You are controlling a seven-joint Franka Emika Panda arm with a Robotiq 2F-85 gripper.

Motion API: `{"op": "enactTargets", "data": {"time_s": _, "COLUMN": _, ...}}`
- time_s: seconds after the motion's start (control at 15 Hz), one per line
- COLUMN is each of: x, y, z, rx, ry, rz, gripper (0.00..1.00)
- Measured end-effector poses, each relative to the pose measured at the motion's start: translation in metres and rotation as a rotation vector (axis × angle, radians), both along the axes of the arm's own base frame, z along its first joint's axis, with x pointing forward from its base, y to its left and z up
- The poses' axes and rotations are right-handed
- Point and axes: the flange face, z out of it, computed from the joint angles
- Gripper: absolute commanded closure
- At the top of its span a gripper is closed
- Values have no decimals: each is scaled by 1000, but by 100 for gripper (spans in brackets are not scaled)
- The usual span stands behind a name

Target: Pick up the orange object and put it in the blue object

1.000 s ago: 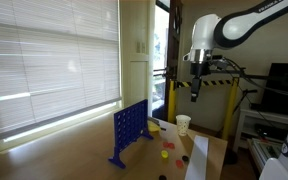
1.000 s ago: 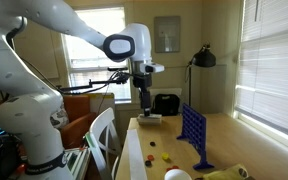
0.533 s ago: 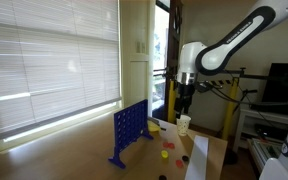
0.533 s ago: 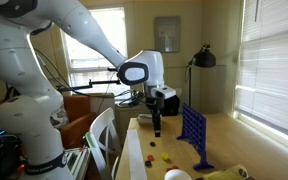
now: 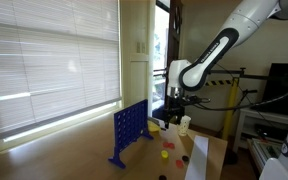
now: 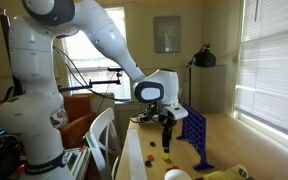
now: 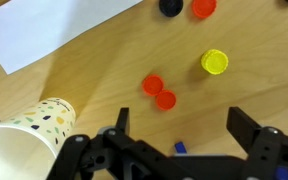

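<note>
I can see that the nearer red token (image 7: 165, 100) has open wood on both sides facing my fingers, so I should keep moving my gripper down until the fingers are on either side of that token, then close it.
Two small orange-red tokens (image 7: 154, 85) (image 7: 165, 100) lie touching on the wooden table, just ahead of my gripper (image 7: 184, 125) and nearer its left finger. A third orange token (image 7: 203, 8) lies at the top edge. The gripper is open and empty, low over the table (image 5: 174, 119) (image 6: 167, 141). The upright blue grid (image 5: 129, 130) (image 6: 194, 134) stands on its feet beside the arm; parts of it show at the bottom of the wrist view. Small tokens (image 5: 165, 153) show on the table in an exterior view.
A yellow token (image 7: 215, 62) lies right of the orange pair and a black token (image 7: 170, 6) at the top edge. A spotted white paper cup (image 7: 29, 135) (image 5: 184, 124) stands close to the left finger. A white sheet (image 7: 54, 25) covers the top left.
The arm has come down from high above the table to just over the tokens, next to the blue grid. The gripper has stayed open.
</note>
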Motion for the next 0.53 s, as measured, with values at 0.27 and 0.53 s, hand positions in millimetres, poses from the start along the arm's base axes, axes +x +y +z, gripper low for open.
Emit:
{"op": "enactTargets", "data": {"time_s": 0.27, "x": 3, "y": 0, "z": 0, "rx": 0, "ry": -2, "rz": -4, "gripper": 0}}
{"op": "enactTargets", "data": {"time_s": 0.53, "x": 7, "y": 2, "z": -10, "rx": -23, "ry": -48, "rz": 20, "gripper": 0}}
